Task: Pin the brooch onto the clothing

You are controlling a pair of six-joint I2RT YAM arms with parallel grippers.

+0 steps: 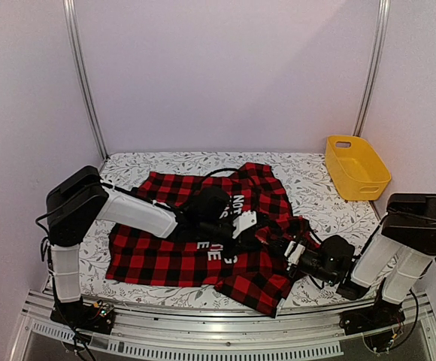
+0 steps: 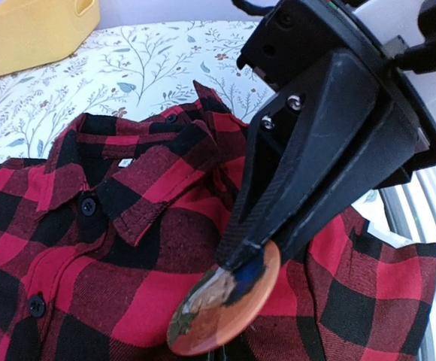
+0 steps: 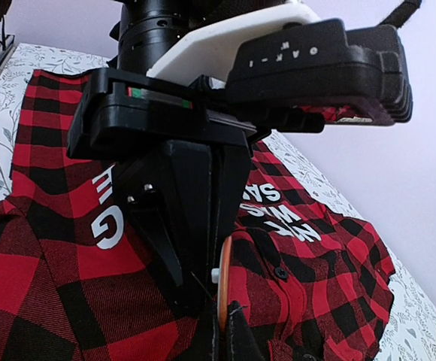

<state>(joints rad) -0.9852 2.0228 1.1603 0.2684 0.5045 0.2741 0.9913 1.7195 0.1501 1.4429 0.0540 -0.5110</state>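
The brooch's broad side (image 2: 229,303) lies at a slant across my left gripper's fingers. Next, my left gripper opens, turns to line up with the brooch and grips its lower rim (image 2: 197,344) edge-on.
The red-and-black checked shirt (image 1: 165,256) lies spread on the table, with white letters (image 3: 107,218) on it. My left gripper (image 1: 240,224) is over the shirt's middle. It is shut beside a round orange brooch (image 2: 225,301), held by my right gripper tilted just above the cloth near the collar (image 2: 139,192). In the right wrist view the brooch (image 3: 223,286) shows edge-on below the left gripper (image 3: 195,226). My right gripper (image 1: 287,250) sits at the shirt's right side, facing the left one. Its tips (image 3: 229,342) are closed on the edge of the brooch.
A yellow plastic basket (image 1: 357,169) stands at the back right of the table and shows in the left wrist view (image 2: 22,34). The tablecloth (image 1: 165,162) has a leaf pattern. Metal rails run along the near edge (image 1: 218,331).
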